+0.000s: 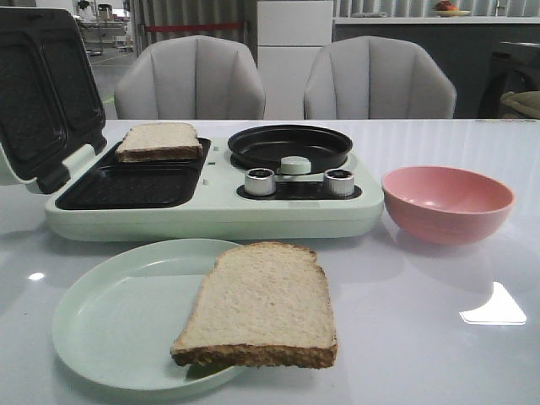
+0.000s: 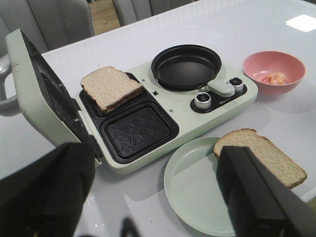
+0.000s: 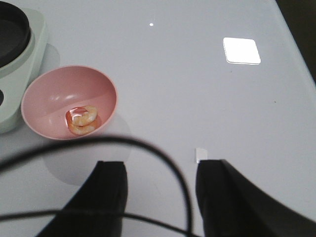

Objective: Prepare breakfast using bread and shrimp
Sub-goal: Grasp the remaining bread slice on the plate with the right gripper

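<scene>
The second bread slice (image 1: 263, 308) sticks out over the plate's rim on my right gripper's side. My right gripper should therefore put it on the empty near grill plate (image 1: 131, 187) first.
One bread slice (image 1: 159, 141) (image 2: 111, 88) lies on the far grill plate of the pale green breakfast maker (image 1: 211, 215). A second bread slice (image 1: 261, 305) (image 2: 261, 155) rests on the right side of a pale green plate (image 1: 118, 312) (image 2: 197, 192), overhanging its rim. Shrimp (image 3: 83, 120) (image 2: 274, 78) lie in the pink bowl (image 1: 447, 202) (image 3: 49, 98). My left gripper (image 2: 155, 153) hangs open above the table near the plate and the maker's front. The right gripper (image 3: 160, 165) is open over bare table beside the bowl. Neither holds anything, and neither shows in the front view.
The maker's lid (image 1: 34, 93) stands open at the left. Its near grill plate (image 1: 131, 186) and round pan (image 1: 289, 145) hold nothing. Two knobs (image 1: 260, 181) sit below the pan. Two chairs (image 1: 190, 80) stand behind the table. A black cable (image 3: 173, 170) crosses the right wrist view.
</scene>
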{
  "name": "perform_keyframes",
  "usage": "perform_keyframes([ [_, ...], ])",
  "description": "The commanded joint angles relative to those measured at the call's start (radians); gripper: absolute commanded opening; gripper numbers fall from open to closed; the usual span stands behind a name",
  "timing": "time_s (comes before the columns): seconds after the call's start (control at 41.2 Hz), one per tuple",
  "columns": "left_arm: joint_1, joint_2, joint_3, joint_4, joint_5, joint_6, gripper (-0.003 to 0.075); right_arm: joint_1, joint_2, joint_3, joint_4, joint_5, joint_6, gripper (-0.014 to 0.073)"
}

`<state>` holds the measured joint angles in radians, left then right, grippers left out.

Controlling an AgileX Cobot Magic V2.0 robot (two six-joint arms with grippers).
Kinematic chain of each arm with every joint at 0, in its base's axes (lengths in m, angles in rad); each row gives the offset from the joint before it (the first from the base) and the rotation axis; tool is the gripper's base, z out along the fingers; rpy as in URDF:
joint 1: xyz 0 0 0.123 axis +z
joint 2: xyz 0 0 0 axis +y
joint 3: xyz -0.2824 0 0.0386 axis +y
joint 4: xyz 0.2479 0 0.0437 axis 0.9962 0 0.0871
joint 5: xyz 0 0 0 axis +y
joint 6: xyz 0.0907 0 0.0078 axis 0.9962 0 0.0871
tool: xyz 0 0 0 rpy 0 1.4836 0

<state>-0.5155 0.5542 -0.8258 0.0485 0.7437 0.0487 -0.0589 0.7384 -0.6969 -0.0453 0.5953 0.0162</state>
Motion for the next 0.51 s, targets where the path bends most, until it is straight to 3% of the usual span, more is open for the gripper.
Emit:
perform_keyframes([
  [0.0, -0.005, 0.002, -0.026, -0.008, -0.088, -0.013, 0.0566, -0.002, 0.003, -0.035, -0.008, -0.06, -0.009, 0.044],
  [0.218, -0.005, 0.002, -0.026, -0.008, -0.088, -0.013, 0.0566, 0.029, 0.058, -0.049, 0.084, 0.013, -0.026, 0.044],
  [0.485, -0.005, 0.002, -0.026, -0.006, -0.088, -0.013, 0.0566, 0.21, 0.275, -0.221, 0.228, 0.309, -0.117, 0.044],
])
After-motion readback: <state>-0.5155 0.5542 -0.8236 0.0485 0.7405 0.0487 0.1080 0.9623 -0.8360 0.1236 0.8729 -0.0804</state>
